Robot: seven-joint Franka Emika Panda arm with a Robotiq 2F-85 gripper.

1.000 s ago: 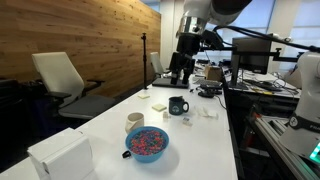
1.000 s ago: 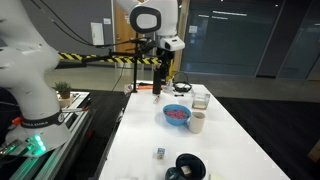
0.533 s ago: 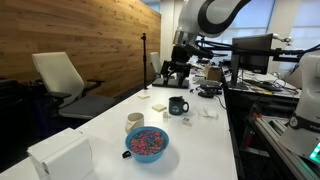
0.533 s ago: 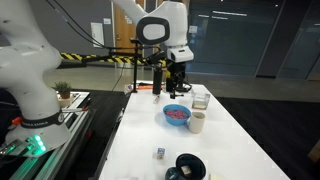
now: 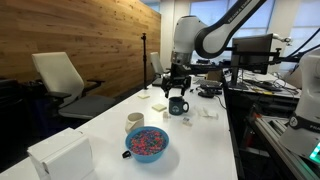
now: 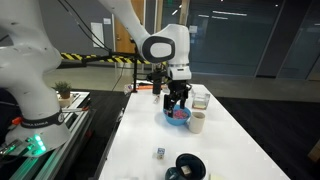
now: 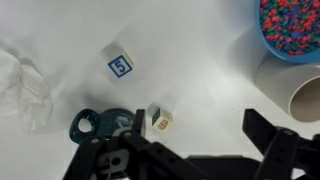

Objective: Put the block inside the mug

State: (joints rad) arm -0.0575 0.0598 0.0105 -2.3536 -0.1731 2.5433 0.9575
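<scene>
Next, my gripper turns square and lines up above the block (image 6: 160, 153) before it closes, because the blue-printed block (image 7: 120, 66) lies crooked to my open fingers and off their center.
The mug (image 5: 177, 105) is small, dark and glossy with a side handle, and it stands on the white table. It is also at the near edge in an exterior view (image 6: 188, 167). In the wrist view the mug (image 7: 93, 125) is partly hidden behind my left finger. A small pale block (image 7: 160, 121) with a printed face lies just beside the mug. My gripper (image 7: 200, 128) is open and empty above the table, and the block sits just inside its left finger. The gripper hangs in the air in both exterior views (image 5: 176, 82) (image 6: 177, 98).
A white piece with a blue 5 (image 7: 120, 66) (image 6: 160, 153) lies near the mug. A blue bowl of sprinkles (image 7: 295, 25) (image 5: 147, 143) and a cream cup (image 7: 305, 95) (image 5: 134, 122) stand close by. Crumpled white paper (image 7: 25, 90) lies beside the mug. A white box (image 5: 60, 155) sits at one table end.
The arm has shifted a little further across the table and come lower, to above the bowl and mug area. The gripper stays open.
</scene>
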